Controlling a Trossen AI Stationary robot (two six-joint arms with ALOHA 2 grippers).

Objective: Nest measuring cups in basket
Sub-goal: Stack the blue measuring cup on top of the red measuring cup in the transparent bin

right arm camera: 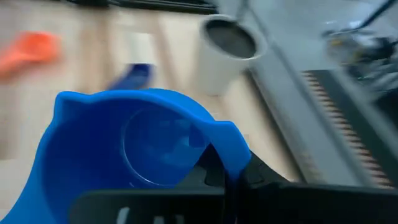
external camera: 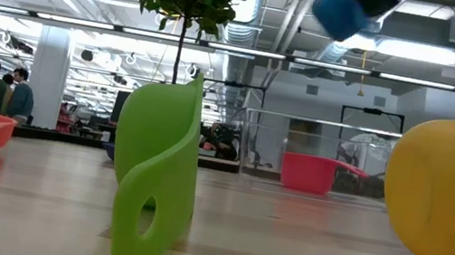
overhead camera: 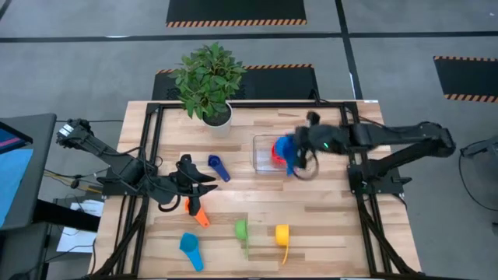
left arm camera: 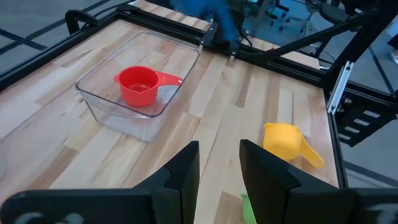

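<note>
The robot's right gripper is holding the blue cup (right arm camera: 163, 101) by its rim and the red cup's opening (left arm camera: 138, 78) points up, so the robot should keep lowering until the blue cup is just above the red cup, then let go so that it drops inside.
The clear basket (overhead camera: 262, 143) stands mid-table and holds the red cup (left arm camera: 140, 85). My right gripper (overhead camera: 302, 153) hangs over the basket's right end, shut on the blue cup (overhead camera: 288, 152), which shows high up in the low view (external camera: 341, 14). My left gripper (left arm camera: 219, 168) is open and touches nothing; it hovers at the table's left (overhead camera: 201, 185), above the orange cup (overhead camera: 199, 215). On the table lie the dark blue cup (overhead camera: 218, 166), light blue cup (overhead camera: 191, 249), green cup (overhead camera: 241, 229) and yellow cup (overhead camera: 282, 233). My right gripper holds the blue cup by its rim and wall (right arm camera: 231, 149) on the side nearest the wrist; the wall runs down between the dark fingers, and the contact itself is mostly hidden by the gripper body. The cup is lifted clear, above the basket.
A white pot with a green plant (overhead camera: 208, 82) stands at the far edge, left of the basket. Black frame rails run along the table's left and right sides. Bare wood lies between the basket and the near row of cups. People stand far back in the room.
</note>
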